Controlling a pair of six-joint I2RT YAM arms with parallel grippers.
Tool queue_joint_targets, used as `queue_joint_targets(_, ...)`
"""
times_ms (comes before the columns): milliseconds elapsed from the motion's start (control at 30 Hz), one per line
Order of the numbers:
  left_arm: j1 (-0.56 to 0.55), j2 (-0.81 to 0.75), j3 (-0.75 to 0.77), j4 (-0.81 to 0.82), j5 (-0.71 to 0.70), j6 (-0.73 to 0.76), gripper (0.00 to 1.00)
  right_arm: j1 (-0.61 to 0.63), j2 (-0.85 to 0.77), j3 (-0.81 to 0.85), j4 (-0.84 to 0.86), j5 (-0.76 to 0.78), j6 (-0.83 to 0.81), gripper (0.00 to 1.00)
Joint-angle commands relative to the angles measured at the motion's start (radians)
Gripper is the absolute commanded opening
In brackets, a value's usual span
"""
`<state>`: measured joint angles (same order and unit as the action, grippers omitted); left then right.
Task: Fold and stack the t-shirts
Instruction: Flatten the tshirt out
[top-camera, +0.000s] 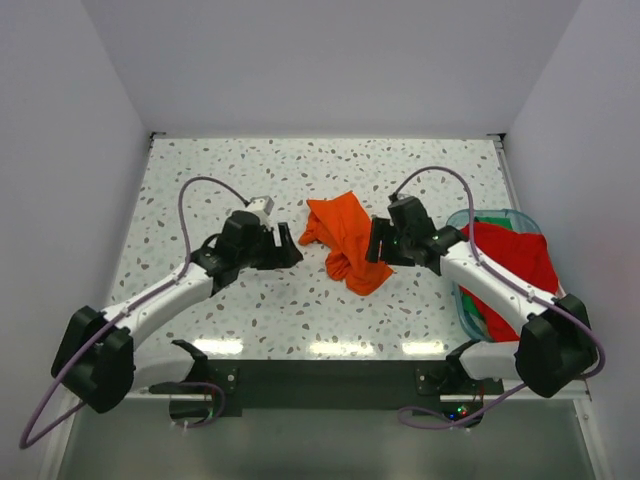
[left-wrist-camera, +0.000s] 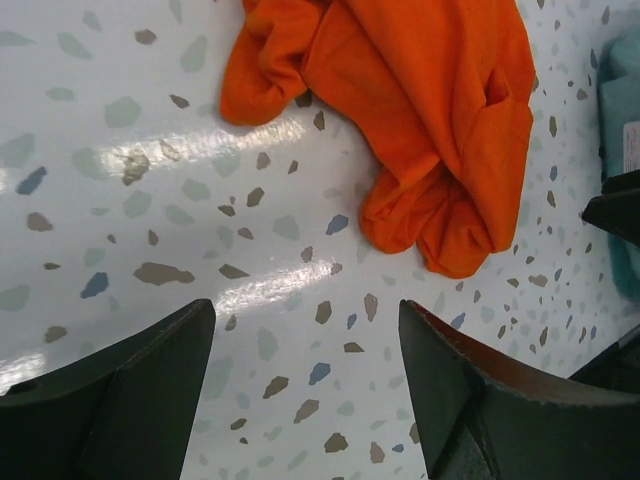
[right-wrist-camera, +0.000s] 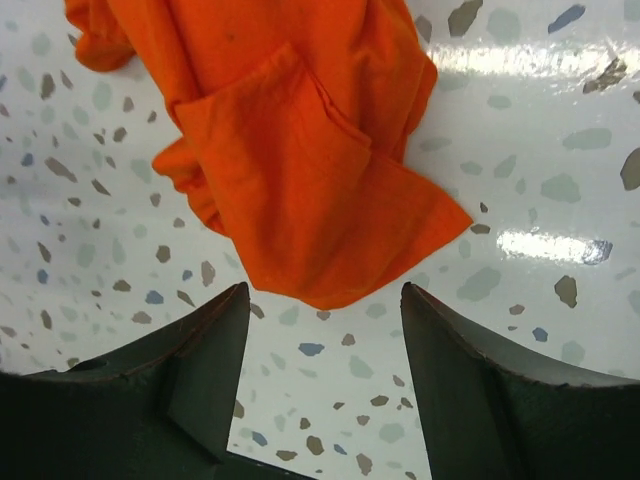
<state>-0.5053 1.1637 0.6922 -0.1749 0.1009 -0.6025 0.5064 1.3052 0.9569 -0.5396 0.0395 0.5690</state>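
Observation:
My gripper will make the orange t-shirt (top-camera: 347, 222) open out wide and almost flat when I lift and pull the t-shirt, because loose folds (top-camera: 340, 262) overlap in a narrow pile.
A bright orange t-shirt (top-camera: 343, 238) lies crumpled in the middle of the speckled table; it also shows in the left wrist view (left-wrist-camera: 420, 110) and the right wrist view (right-wrist-camera: 290, 150). A deeper red t-shirt (top-camera: 515, 258) lies bunched in the clear teal-rimmed bin at the right. My left gripper (top-camera: 290, 250) is open and empty, just left of the orange shirt, its fingers (left-wrist-camera: 150, 390) apart over bare table. My right gripper (top-camera: 375, 240) is open and empty at the shirt's right edge, its fingers (right-wrist-camera: 215, 360) just short of the cloth.
The clear bin (top-camera: 470, 305) with the teal rim stands at the right edge of the table (top-camera: 200, 190). White walls close in the back and both sides. A bit of green cloth shows at the bin's far end.

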Motion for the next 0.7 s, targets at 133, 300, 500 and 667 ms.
queue_joint_targets(133, -0.163, 0.233, 0.059, 0.259, -0.012, -0.108, 0.78, 0.073, -0.024, -0.121, 0.17, 0.161, 0.014, 0.65)
queue_joint_targets(300, -0.194, 0.413, 0.135, 0.339, -0.023, -0.132, 0.74, 0.076, -0.029, -0.174, 0.233, 0.157, -0.018, 0.68)
queue_joint_targets(500, -0.199, 0.556, 0.208, 0.428, -0.027, -0.152, 0.69, 0.075, 0.006, -0.216, 0.302, 0.158, -0.02, 0.69)
queue_joint_targets(667, -0.199, 0.622, 0.251, 0.448, -0.023, -0.149, 0.57, 0.075, 0.068, -0.228, 0.351, 0.177, 0.005, 0.68)
